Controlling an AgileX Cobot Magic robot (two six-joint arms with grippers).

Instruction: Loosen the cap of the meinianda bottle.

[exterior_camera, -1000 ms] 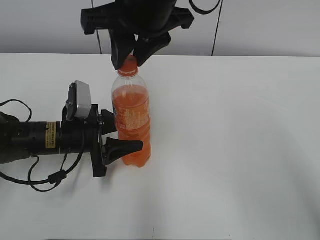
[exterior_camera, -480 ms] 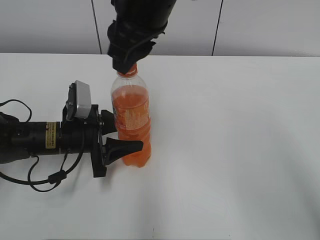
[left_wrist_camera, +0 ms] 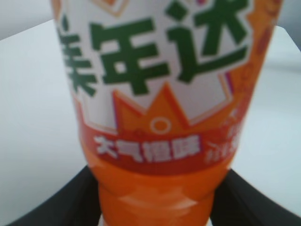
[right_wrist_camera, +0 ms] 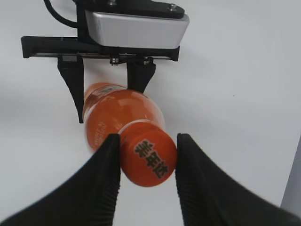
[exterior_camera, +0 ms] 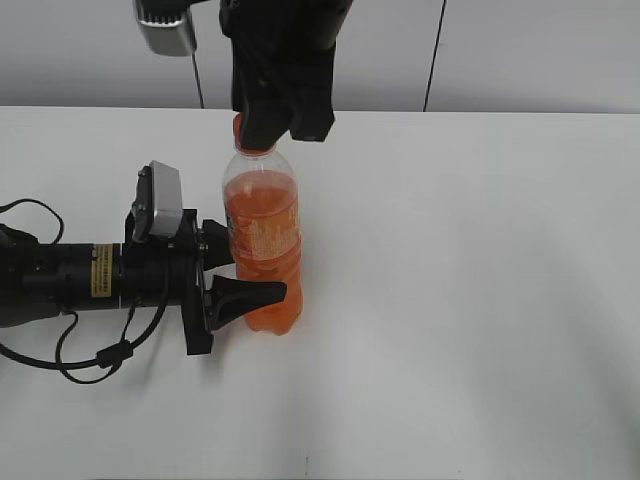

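My right gripper is turned far round and the cap still sits on the neck. I should open my fingers, lift clear, turn back and take hold of the cap again.
The meinianda bottle stands upright on the white table, full of orange drink. My left gripper comes in from the left and is shut on its lower body, one black finger in front and one behind. In the left wrist view the label fills the frame, with a finger on each side. My right gripper comes down from above and is shut on the orange cap, with a ribbed finger pressed on each side. In the exterior view the cap is mostly hidden.
The white table extends to the right of and in front of the bottle. The left arm and its cables lie along the table at the left. A grey wall stands behind.
My right gripper has turned about the cap while staying on it; its wrist camera now shows at the upper left. The bottle and the left gripper have not moved.
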